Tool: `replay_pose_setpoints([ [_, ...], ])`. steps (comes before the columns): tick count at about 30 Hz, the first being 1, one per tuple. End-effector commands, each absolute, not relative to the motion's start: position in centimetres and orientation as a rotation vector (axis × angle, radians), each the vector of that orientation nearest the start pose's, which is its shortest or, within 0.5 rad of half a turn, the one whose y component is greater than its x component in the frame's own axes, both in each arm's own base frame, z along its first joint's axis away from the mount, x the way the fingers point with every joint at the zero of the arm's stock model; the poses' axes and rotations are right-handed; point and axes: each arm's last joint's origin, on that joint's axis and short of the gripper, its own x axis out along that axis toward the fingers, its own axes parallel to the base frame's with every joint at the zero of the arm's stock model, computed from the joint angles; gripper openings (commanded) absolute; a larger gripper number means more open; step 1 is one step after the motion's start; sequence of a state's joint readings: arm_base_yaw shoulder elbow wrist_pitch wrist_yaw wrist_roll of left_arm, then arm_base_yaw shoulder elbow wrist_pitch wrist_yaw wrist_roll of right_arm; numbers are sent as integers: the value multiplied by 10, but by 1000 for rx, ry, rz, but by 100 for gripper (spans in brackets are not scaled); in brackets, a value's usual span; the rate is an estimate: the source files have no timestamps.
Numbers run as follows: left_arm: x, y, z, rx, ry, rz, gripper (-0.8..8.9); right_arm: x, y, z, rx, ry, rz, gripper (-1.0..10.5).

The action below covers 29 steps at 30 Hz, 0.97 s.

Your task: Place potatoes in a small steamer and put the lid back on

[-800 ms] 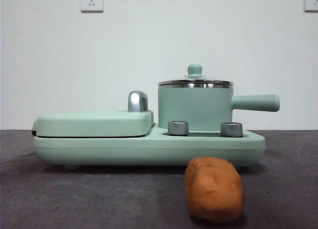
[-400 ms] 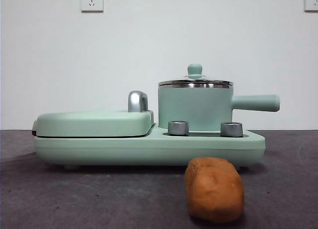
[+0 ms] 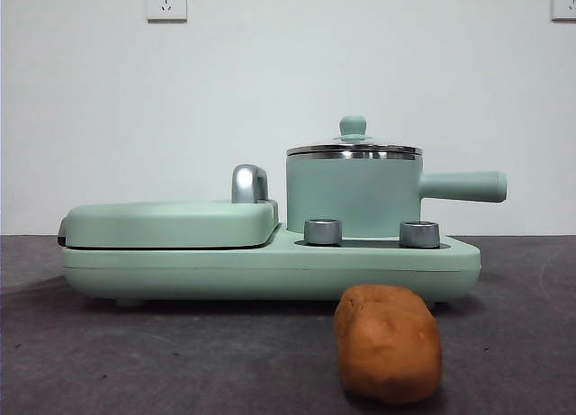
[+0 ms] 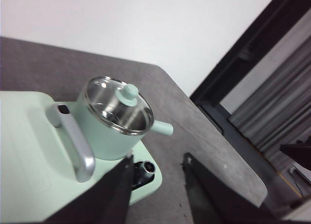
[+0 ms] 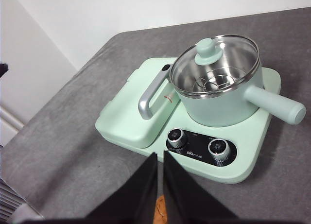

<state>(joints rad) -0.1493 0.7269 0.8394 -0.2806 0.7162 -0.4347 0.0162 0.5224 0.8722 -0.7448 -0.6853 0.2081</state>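
The glass lid (image 4: 104, 98) lets only grey steel show through, so I should expect an empty steamer (image 3: 354, 195) when I raise the lid by its green knob.
The orange-brown potato (image 3: 388, 343) lies on the dark table in front of the appliance. A sliver of the potato (image 5: 159, 208) shows between my right jaws, far below them. The small mint-green saucepan (image 3: 353, 197) stands on the appliance's right side, its handle pointing right. The glass lid (image 3: 353, 149) with its green knob sits on it. The saucepan (image 5: 218, 107) and lid (image 5: 214, 63) show in the right wrist view, and the saucepan (image 4: 104, 134) and lid (image 4: 119, 105) in the left wrist view. My left gripper (image 4: 158, 158) is open, high above the appliance's edge. My right gripper (image 5: 160, 155) is shut, high above the potato. Neither shows in the front view.
The mint-green appliance base (image 3: 270, 266) carries a flat grill plate cover (image 3: 171, 221) with a chrome handle (image 3: 249, 183) on its left. Two steel dials (image 3: 323, 231) sit in front of the saucepan. The table's edge (image 4: 218, 151) lies to the side of the appliance.
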Motion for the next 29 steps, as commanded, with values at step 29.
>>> replay_pose_setpoints([
  [29, 282, -178, 375, -40, 584, -1027, 415, 91, 19, 344, 293, 453, 628, 510],
])
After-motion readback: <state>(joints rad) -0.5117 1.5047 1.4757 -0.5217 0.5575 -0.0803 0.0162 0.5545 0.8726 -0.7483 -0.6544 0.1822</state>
